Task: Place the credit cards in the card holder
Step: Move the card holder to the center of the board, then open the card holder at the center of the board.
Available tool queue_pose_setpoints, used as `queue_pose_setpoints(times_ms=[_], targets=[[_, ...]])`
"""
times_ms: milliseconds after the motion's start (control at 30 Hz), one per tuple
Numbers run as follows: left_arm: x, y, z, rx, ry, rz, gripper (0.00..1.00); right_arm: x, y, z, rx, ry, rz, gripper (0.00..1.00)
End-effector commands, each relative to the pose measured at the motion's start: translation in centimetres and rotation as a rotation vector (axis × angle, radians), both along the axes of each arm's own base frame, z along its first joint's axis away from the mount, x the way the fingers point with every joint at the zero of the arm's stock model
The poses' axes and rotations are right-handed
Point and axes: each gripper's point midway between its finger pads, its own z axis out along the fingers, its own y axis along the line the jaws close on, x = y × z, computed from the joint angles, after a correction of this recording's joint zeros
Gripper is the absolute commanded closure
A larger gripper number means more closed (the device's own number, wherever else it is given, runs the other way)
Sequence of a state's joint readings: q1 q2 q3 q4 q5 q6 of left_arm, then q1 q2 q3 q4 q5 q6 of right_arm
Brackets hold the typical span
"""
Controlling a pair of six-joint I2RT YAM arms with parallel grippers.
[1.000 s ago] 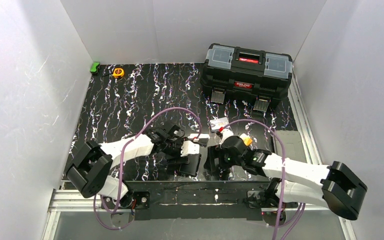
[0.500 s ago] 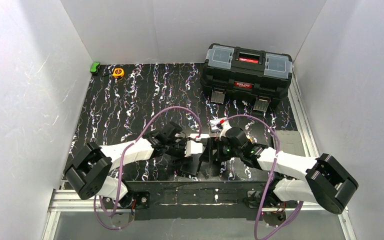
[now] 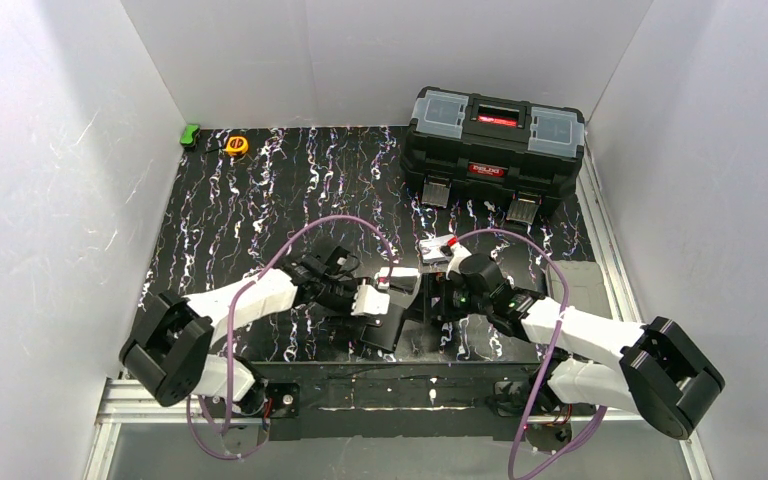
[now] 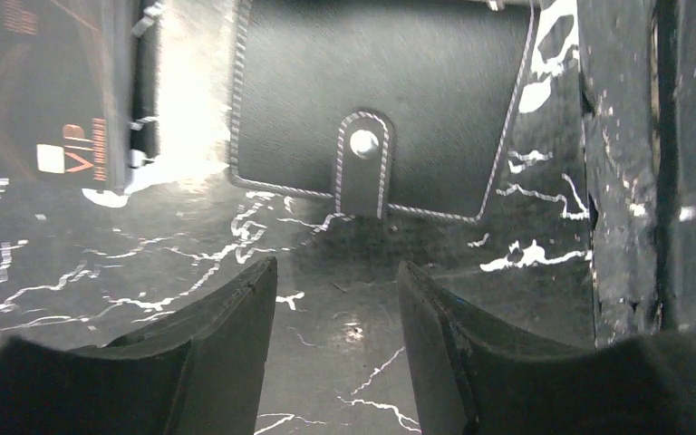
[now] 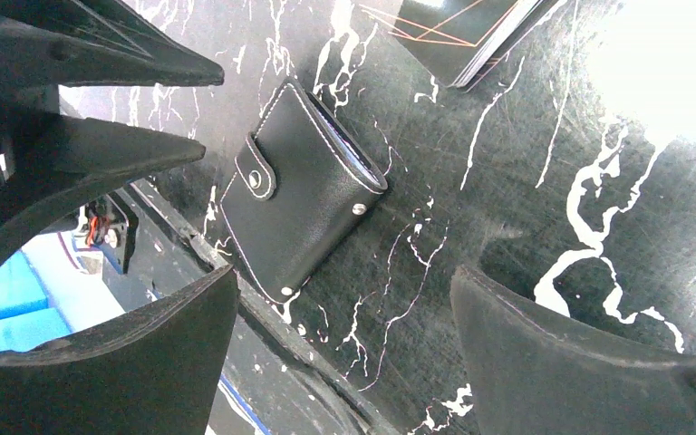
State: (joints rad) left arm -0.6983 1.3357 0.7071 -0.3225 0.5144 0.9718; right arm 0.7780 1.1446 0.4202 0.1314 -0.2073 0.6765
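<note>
My right gripper should press the holder's cover point(image 3: 387, 327) still while my left gripper pinches the clasp tab point(image 4: 362, 165), because the card holder lies loose with that tab shut.
The card holder point(image 3: 388, 326) point(image 4: 381, 100) point(image 5: 304, 204) lies flat near the table's front edge, folded shut with its clasp tab point(image 4: 362, 168) snapped down. My left gripper point(image 3: 375, 300) point(image 4: 335, 281) hovers low just before the tab, open, with only bare table between its fingers. My right gripper point(image 3: 442, 296) point(image 5: 344, 290) stands wide open and empty just to the holder's right. A dark credit card point(image 4: 63, 100) printed "VIP" lies beside the holder. A small stack of credit cards point(image 5: 462, 27) point(image 3: 436, 247) lies beyond the right gripper.
A large black toolbox point(image 3: 495, 145) stands at the back right. A yellow tape measure point(image 3: 236, 145) and a green object point(image 3: 190, 134) sit in the back left corner. The table's front edge point(image 5: 272, 335) runs right beside the holder. Purple cables loop over both arms.
My right arm has shifted a little forward, its gripper staying close beside the holder. The left gripper has shifted slightly and its jaws have narrowed a little.
</note>
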Motion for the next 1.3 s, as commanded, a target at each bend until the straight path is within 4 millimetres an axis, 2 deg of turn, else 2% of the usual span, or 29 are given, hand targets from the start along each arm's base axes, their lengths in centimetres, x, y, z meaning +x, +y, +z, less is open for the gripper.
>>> queue_pose_setpoints(times_ms=[0, 100, 233, 400, 567, 700, 800, 900, 1100, 1267], targets=[[-1.3, 1.6, -2.5, 0.081, 0.007, -0.138, 0.5, 0.1, 0.1, 0.1, 0.016, -0.017, 0.007, 0.07], [-0.4, 0.8, -4.1, 0.136, -0.033, -0.13, 0.51, 0.0, 0.0, -0.1, 0.012, -0.01, 0.006, 0.07], [0.4, -1.4, -4.2, 0.145, -0.054, -0.143, 0.52, -0.1, -0.6, -0.4, 0.006, -0.018, -0.02, 0.07], [-0.6, -3.4, -4.3, 0.126, 0.004, -0.143, 0.52, -0.4, -1.4, -0.9, 0.007, -0.005, -0.046, 0.07], [-2.5, -4.5, -4.5, 0.093, 0.034, -0.126, 0.52, -0.7, -2.5, -1.8, 0.01, 0.017, -0.077, 0.07], [-3.7, -5.4, -4.4, 0.045, 0.05, -0.092, 0.53, -0.8, -2.5, -2.2, 0.023, 0.036, -0.076, 0.08], [-3.8, -5.8, -4.7, 0.027, 0.035, -0.061, 0.53, -0.8, -2.0, -2.4, 0.038, 0.055, -0.064, 0.09], [-2.7, -6.2, -4.8, 0.018, 0.012, 0.011, 0.56, -1.1, -1.7, -2.8, 0.042, 0.079, -0.049, 0.11], [-2.1, -6.5, -5.1, -0.028, -0.016, 0.071, 0.58, -1.8, -1.4, -3.1, 0.064, 0.107, -0.025, 0.21], [-1.8, -6.6, -5.6, -0.049, -0.035, 0.095, 0.6, -2.1, -1.3, -2.0, 0.105, 0.085, -0.013, 0.34]])
